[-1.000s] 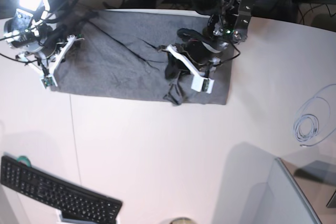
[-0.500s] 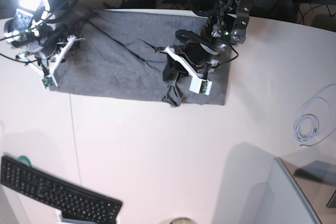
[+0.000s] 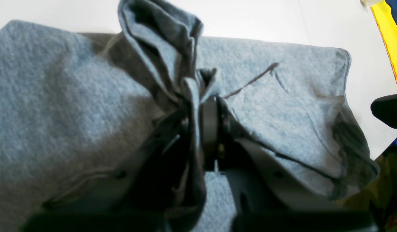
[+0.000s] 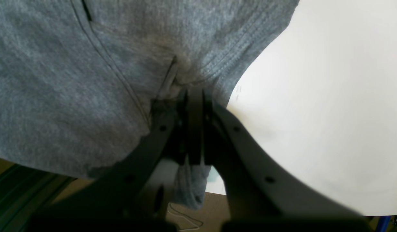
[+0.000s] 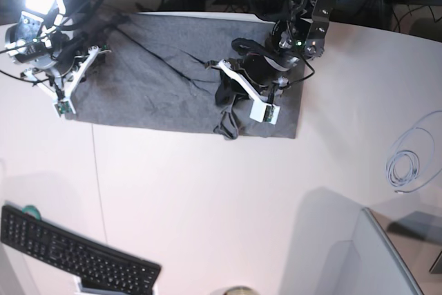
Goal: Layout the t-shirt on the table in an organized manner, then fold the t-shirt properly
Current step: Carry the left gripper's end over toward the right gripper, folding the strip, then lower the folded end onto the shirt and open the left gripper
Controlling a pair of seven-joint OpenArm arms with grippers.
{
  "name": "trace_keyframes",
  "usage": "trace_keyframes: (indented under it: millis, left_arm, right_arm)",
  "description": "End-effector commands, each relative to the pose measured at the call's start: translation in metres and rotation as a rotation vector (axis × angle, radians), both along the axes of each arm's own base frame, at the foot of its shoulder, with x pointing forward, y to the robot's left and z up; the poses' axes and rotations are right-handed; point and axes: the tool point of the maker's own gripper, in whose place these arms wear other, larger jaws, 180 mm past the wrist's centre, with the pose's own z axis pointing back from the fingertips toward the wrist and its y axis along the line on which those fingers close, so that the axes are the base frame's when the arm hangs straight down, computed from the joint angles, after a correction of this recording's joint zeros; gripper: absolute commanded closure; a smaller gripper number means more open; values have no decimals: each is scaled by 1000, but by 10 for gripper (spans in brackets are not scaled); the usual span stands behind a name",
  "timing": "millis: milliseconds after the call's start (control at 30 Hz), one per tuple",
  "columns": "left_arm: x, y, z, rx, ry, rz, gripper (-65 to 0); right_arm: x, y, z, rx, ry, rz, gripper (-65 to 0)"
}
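The bunched fold in my left gripper sticks out past the t-shirt's far edge. Next, I open the gripper, let go of the fold and smooth the t-shirt with my closed fingers.
The grey t-shirt lies spread across the far part of the white table. My left gripper stands over the shirt's right part. It is shut on a bunched-up fold of cloth, which the left wrist view shows pinched between the fingers of the left gripper and raised above the flat t-shirt. My right gripper is at the shirt's left edge. In the right wrist view the right gripper is shut on the stitched hem of the t-shirt, next to bare table.
A black keyboard lies at the front left, and a coiled pale cable at the right. A grey panel fills the front right corner. Cables and equipment crowd the far edge. A yellow strip shows beyond the table.
My left gripper has moved slightly left with the pinched fold, drawing the shirt's right edge in a little. The right arm has stayed put.
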Motion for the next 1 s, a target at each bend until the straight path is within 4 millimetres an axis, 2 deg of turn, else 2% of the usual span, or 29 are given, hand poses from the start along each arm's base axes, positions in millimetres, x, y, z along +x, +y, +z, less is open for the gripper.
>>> trace_keyframes:
  millis: [0, 67, 267, 367, 467, 567, 733, 800, 900, 933, 967]
  left_arm:
    - [6, -5, 12, -29, -42, -2, -2]
    - [6, -6, 13, -31, -44, -8, -81]
    - [-7, -31, 13, -31, -41, -112, -262]
    - [-8, -33, 14, -35, -45, -116, -365]
    - [-9, -37, 14, -40, -44, -124, -418]
    - [-12, -44, 23, -57, -62, -139, -425]
    - [-31, -84, 53, -100, -128, -279, -425]
    - [-36, -91, 62, -110, -148, -309, -421]
    - [-36, -84, 68, -100, -166, -308, -408]
    - [-34, -75, 67, -87, -169, -294, -369]
    - [-29, -62, 66, -71, -171, -263, -303]
  right_arm:
    - [8, -3, 8, -6, -38, 1, 0]
    - [8, -3, 8, -6, -38, 1, 0]
    - [8, -3, 8, -6, -36, 1, 0]
    - [7, -3, 8, -6, -35, 1, 0]
    - [6, -3, 7, -6, -33, 1, 0]
    - [6, -3, 7, -6, -33, 1, 0]
    - [8, -1, 8, -5, -35, 7, 0]
    - [8, -1, 8, -5, -35, 7, 0]
    - [8, -1, 8, -5, -35, 7, 0]
    - [8, -1, 8, -5, -35, 5, 0]
    - [8, -2, 8, -6, -35, 2, 0]
